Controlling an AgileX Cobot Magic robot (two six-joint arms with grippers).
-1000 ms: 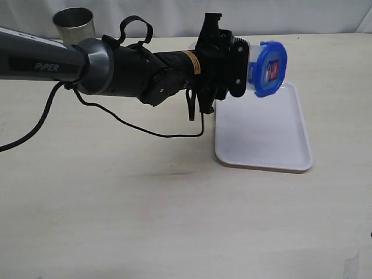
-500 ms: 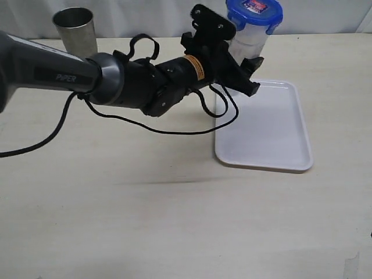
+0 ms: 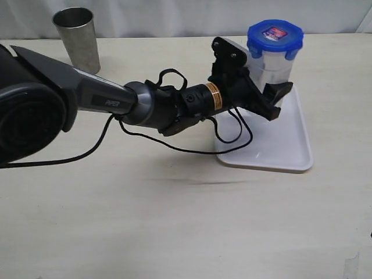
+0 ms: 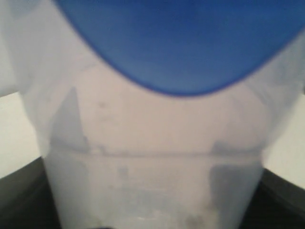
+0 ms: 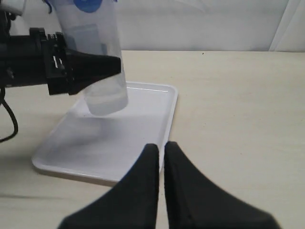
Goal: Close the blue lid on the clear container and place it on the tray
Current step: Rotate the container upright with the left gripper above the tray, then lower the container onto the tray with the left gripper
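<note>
The clear container's base (image 5: 108, 104) faces down above the empty white tray, so my left gripper goes on lowering it until it sits on the tray's bottom (image 3: 285, 131), then opens.
The clear container (image 3: 272, 68) stands upright with the blue lid (image 3: 275, 36) on its top. My left gripper (image 3: 263, 81) is shut on its lower half, one black finger on each side. Its base is over the far part of the white tray (image 3: 288, 152); I cannot tell whether it touches. In the left wrist view the container (image 4: 157, 167) fills the picture under the lid (image 4: 181, 38). The right wrist view shows the container (image 5: 102, 81) over the tray (image 5: 128, 143), with my right gripper (image 5: 161, 148) shut and empty near the tray's near edge.
A grey metal cup (image 3: 77, 38) stands at the back left of the table. The left arm's black cable (image 3: 174, 145) hangs in a loop above the tabletop and the tray's left edge. The left arm's body spans the table from the left edge to the tray.
The left gripper has turned the container from lying sideways to upright and carried it to the right and down over the tray. The right gripper's jaws stay shut.
</note>
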